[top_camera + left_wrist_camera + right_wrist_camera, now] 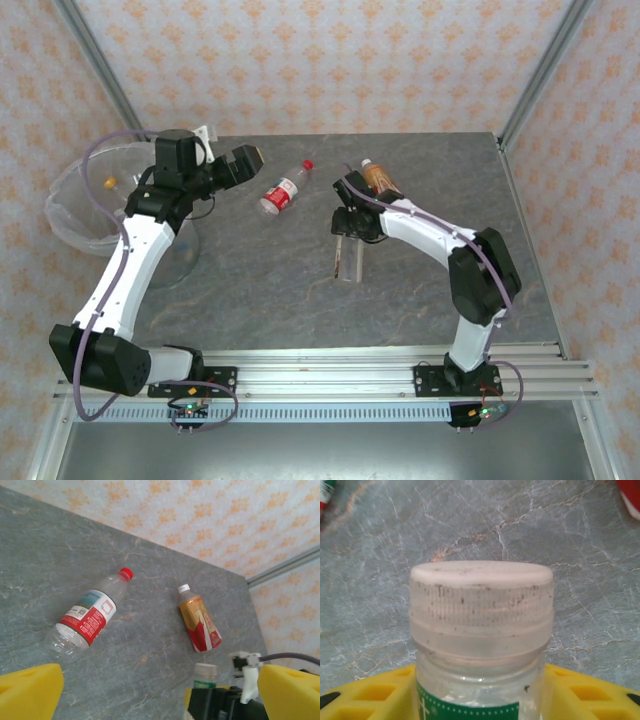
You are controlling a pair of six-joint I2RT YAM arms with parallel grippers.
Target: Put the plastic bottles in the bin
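The robot's right gripper holds the clear bottle near its white cap (pixel 482 602) and leaves its body free, so the left gripper should keep moving toward that body (pixel 348 261) until it closes there.
A clear bottle with a white cap and green label (pixel 480 630) sits between the yellow fingers of my right gripper (pixel 480 700), which is shut on it. From above, that bottle (pixel 348 258) hangs below the right gripper (pixel 345 222) at the table's middle. A red-capped bottle with a red label (pixel 283 190) (pixel 87 617) lies on the table. Farther right lies an orange-brown labelled bottle (pixel 380 178) (pixel 200 625). My left gripper (pixel 248 160) (pixel 160 700) is open and empty, between the bin (pixel 60 200) and the red-labelled bottle.
The grey stone table (pixel 300 290) has walls at the back and sides. The bin hangs off the table's left edge, and a small orange cap (pixel 110 182) shows inside it. A metal rail (pixel 330 365) runs along the near edge.
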